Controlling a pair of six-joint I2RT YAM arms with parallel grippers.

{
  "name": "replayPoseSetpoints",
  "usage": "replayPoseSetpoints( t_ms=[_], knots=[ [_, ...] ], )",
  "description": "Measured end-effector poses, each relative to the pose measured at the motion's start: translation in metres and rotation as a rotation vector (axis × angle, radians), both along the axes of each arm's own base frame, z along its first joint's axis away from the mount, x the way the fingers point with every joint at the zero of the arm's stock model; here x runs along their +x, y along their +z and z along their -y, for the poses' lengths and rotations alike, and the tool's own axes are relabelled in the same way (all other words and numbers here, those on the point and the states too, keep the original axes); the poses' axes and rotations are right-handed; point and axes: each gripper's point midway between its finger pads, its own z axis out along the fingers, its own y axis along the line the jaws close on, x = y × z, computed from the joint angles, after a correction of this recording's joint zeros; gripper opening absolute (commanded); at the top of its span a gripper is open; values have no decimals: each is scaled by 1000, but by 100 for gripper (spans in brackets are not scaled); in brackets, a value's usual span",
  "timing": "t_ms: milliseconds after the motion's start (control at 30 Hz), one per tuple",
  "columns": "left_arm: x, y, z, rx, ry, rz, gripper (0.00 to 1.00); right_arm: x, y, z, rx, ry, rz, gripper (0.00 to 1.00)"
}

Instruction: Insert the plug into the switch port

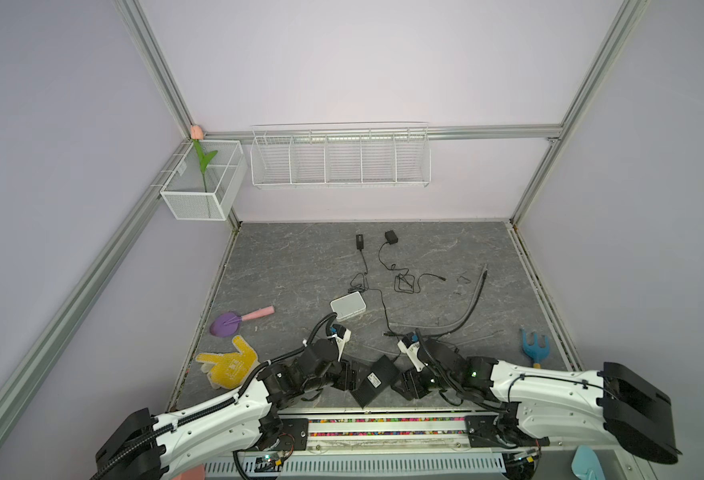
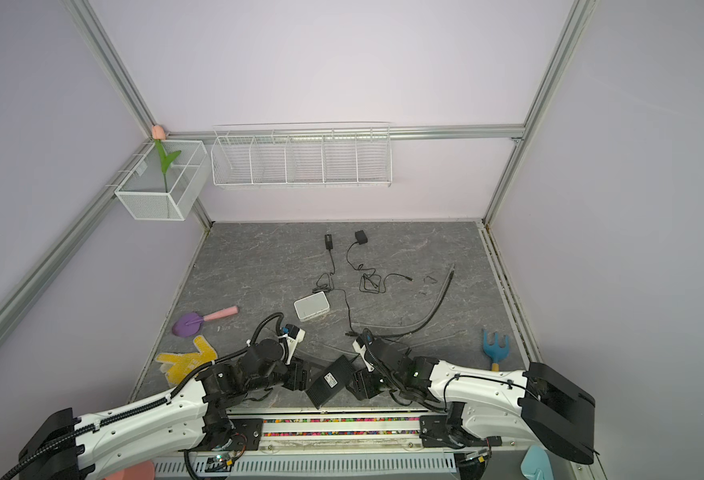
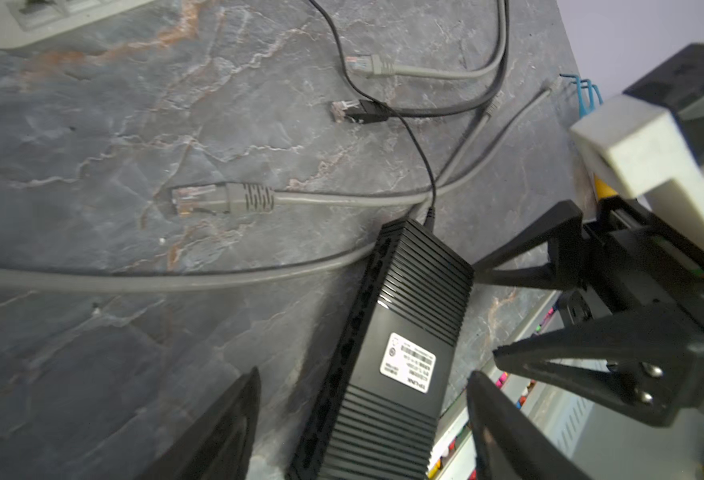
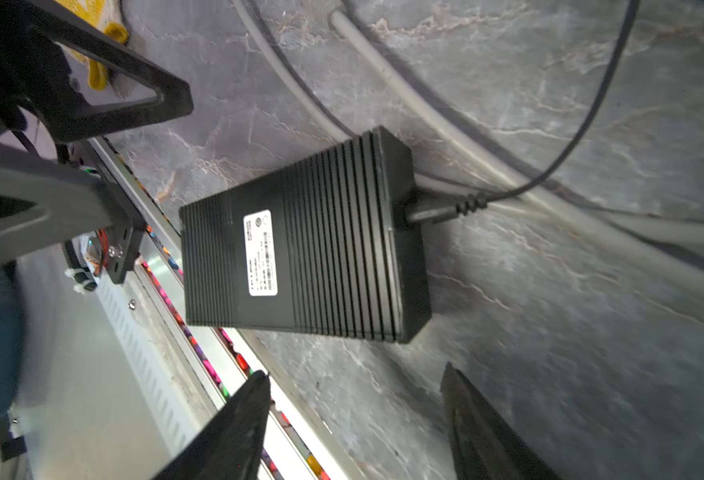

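Note:
The black switch's port side (image 3: pixel 346 337) is turned away from the robot, close to the front bar, so the robot's right gripper should grip the switch's middle (image 4: pixel 284 240) and turn the switch around.
The black ribbed switch (image 1: pixel 375 380) (image 4: pixel 300 245) lies label-up near the table's front edge, between both grippers. A black round plug (image 4: pixel 437 210) on a thin black cord sits in its end face. A grey network plug (image 3: pixel 217 199) lies loose on the table beyond it, with a black one (image 3: pixel 354 111) and another grey one (image 3: pixel 367 64) farther off. My left gripper (image 3: pixel 363 374) is open; its fingers straddle one end of the switch with gaps on both sides. My right gripper (image 4: pixel 355 370) is open over bare table just short of the switch's long side.
A white box (image 1: pixel 348 305) sits mid-table with cords behind it. Two black adapters (image 1: pixel 391 237) lie at the back. A yellow glove (image 1: pixel 227 365) and purple spoon (image 1: pixel 238 320) are at left, a blue rake (image 1: pixel 533 347) at right. The front rail (image 1: pixel 383 424) runs close in front of the switch.

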Motion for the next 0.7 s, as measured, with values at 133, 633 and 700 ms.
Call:
replayPoseSetpoints(
  t_ms=[133, 633, 700],
  knots=[
    [-3, -18, 2, 41, -17, -53, 76, -1, -11, -10, 2, 11, -26, 63],
    [-12, -29, 9, 12, -39, -128, 71, 29, -11, -54, 88, -43, -4, 50],
    [-13, -28, 6, -10, -29, -126, 70, 37, -11, -57, 110, -61, -4, 46]
  ],
)
